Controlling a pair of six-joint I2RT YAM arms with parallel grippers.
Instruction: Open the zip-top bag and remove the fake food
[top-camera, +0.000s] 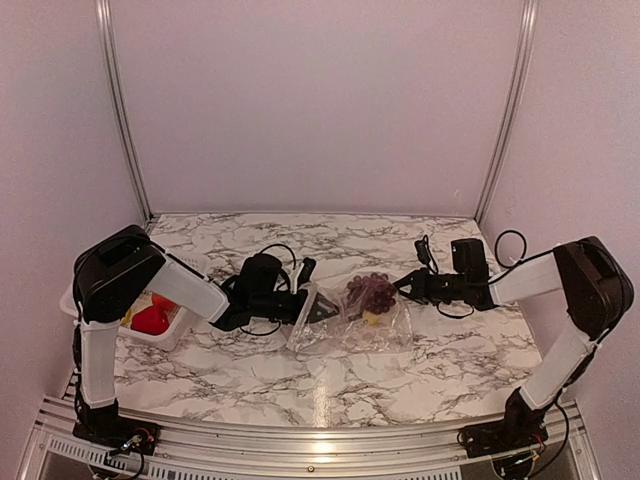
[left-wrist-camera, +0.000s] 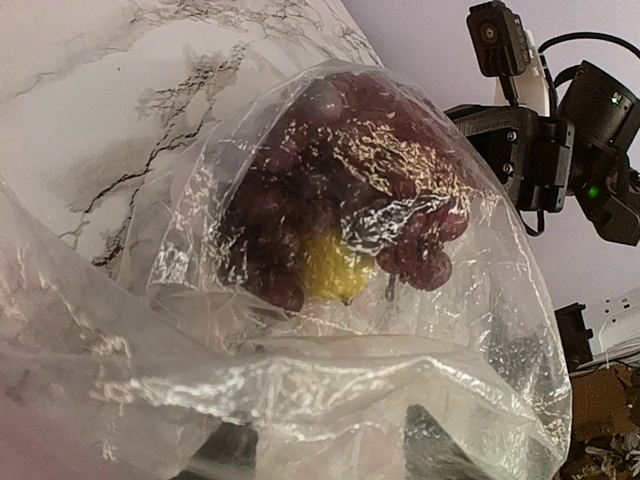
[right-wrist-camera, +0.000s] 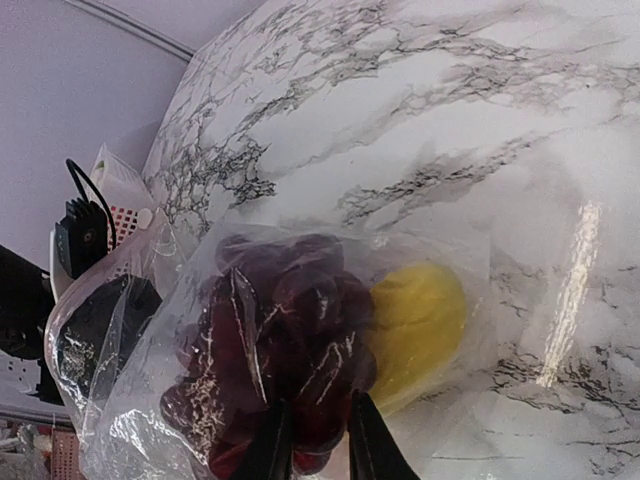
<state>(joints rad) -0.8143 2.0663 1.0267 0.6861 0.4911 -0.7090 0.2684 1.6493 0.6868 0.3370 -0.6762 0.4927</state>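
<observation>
The bag's loose plastic (left-wrist-camera: 310, 390) hangs over the left gripper's fingers, short of the grapes, so the robot's left gripper should first open and back out to the bag's opening (top-camera: 296, 342).
The clear zip-top bag (top-camera: 350, 325) lies at the table's middle between my two grippers. Inside it are a dark purple grape bunch (top-camera: 371, 291) and a yellow piece (top-camera: 372, 318). My left gripper (top-camera: 320, 306) is at the bag's left end. In the left wrist view (left-wrist-camera: 335, 460) its fingers stand apart under the draped plastic (left-wrist-camera: 300, 390), looking at the grapes (left-wrist-camera: 330, 190) and the yellow piece (left-wrist-camera: 335, 268). My right gripper (top-camera: 402, 286) is closing on the bag's right end. In the right wrist view (right-wrist-camera: 312, 450) its fingers are still apart over the plastic and the grapes (right-wrist-camera: 280, 330), next to the yellow piece (right-wrist-camera: 415, 320).
A white mesh basket (top-camera: 88, 312) stands at the left edge and holds a red piece (top-camera: 152, 320) and a yellow piece. The marble table (top-camera: 300, 390) runs to the white back wall. Cables trail by both wrists.
</observation>
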